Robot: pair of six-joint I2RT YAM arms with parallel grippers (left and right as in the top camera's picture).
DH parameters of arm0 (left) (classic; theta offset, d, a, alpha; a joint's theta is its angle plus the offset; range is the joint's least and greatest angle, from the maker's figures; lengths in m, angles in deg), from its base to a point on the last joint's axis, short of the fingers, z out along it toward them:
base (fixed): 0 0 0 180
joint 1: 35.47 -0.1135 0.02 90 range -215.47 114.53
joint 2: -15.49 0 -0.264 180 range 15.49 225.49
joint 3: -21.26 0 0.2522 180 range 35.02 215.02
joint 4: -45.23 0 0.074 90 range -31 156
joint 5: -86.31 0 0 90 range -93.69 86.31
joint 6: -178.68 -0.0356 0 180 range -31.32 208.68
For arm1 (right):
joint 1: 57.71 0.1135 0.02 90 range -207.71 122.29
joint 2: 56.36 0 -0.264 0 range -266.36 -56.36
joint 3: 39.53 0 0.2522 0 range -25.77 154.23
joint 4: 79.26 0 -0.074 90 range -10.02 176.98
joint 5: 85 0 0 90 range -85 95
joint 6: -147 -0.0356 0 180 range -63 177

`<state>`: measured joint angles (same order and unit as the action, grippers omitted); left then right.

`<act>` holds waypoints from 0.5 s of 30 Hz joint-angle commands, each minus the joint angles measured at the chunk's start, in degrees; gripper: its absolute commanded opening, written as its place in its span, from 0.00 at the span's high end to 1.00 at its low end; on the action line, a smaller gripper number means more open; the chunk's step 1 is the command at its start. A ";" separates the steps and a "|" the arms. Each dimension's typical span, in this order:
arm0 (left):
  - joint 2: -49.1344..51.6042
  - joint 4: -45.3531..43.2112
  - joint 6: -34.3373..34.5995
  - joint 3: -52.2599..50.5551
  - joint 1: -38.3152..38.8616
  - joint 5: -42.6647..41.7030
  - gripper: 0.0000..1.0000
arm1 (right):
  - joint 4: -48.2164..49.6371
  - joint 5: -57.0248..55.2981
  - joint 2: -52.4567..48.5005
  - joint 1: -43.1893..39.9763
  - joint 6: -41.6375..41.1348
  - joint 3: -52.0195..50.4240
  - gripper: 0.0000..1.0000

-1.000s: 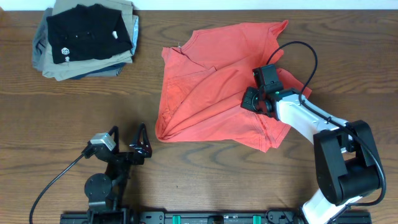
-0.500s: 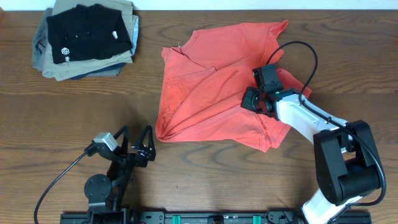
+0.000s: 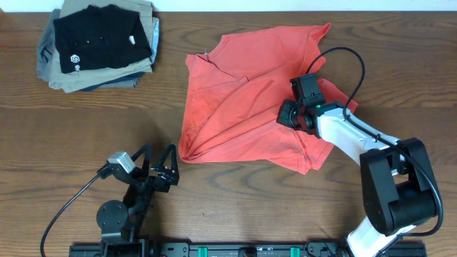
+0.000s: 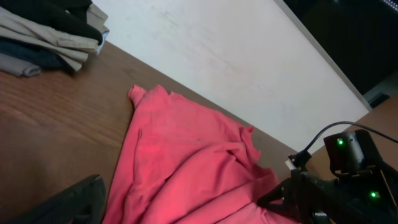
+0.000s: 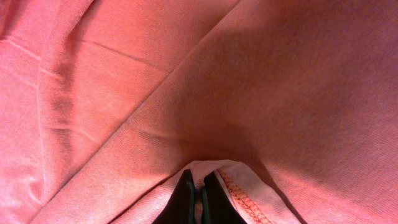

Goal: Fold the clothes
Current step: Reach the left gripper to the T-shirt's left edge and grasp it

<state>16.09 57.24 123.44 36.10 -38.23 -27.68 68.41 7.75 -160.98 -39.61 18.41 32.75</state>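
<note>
The coral-red T-shirt is lying crumpled, and only my right gripper is on a hemmed fold (image 3: 284, 128). Next, my left gripper grabs the T-shirt's edge (image 3: 195, 103) near the stack before both grippers lift.
The coral-red T-shirt (image 3: 243, 107) lies crumpled on the table's middle, lettering hidden. It fills the right wrist view (image 5: 186, 81) and shows in the left wrist view (image 4: 186, 168). My right gripper (image 3: 293, 114) sits on the shirt's right part, shut on a hemmed fold of the cloth (image 5: 199, 186). My left gripper (image 3: 158, 171) is open and empty, near the table's front edge, just left of and below the shirt's lower left corner. One of its fingers shows at the lower left of the left wrist view.
A stack of folded garments (image 3: 100, 43) with a black shirt on top sits at the back left corner; it also shows in the left wrist view (image 4: 50, 31). A white wall runs along the table's far edge.
My left gripper has moved a little right toward the shirt's lower left corner. The right arm and the shirt have not moved.
</note>
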 commanded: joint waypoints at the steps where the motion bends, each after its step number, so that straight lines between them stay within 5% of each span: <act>1: -0.07 -2.01 0.52 -0.81 0.33 1.55 0.02 | 0.24 -1.51 -0.72 -0.57 -0.57 -0.24 0.97; 9: 1.62 -10.75 0.52 -0.39 0.33 2.60 0.02 | 0.37 -1.51 -0.72 -0.57 -0.57 -0.24 0.98; 15: 11.98 -10.84 -0.35 3.23 0.33 1.20 0.02 | 0.59 -1.46 -0.72 -0.57 -0.59 -0.24 0.97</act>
<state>23.67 46.74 123.60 35.88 -38.23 -25.80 68.78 7.73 -160.98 -39.61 18.41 32.75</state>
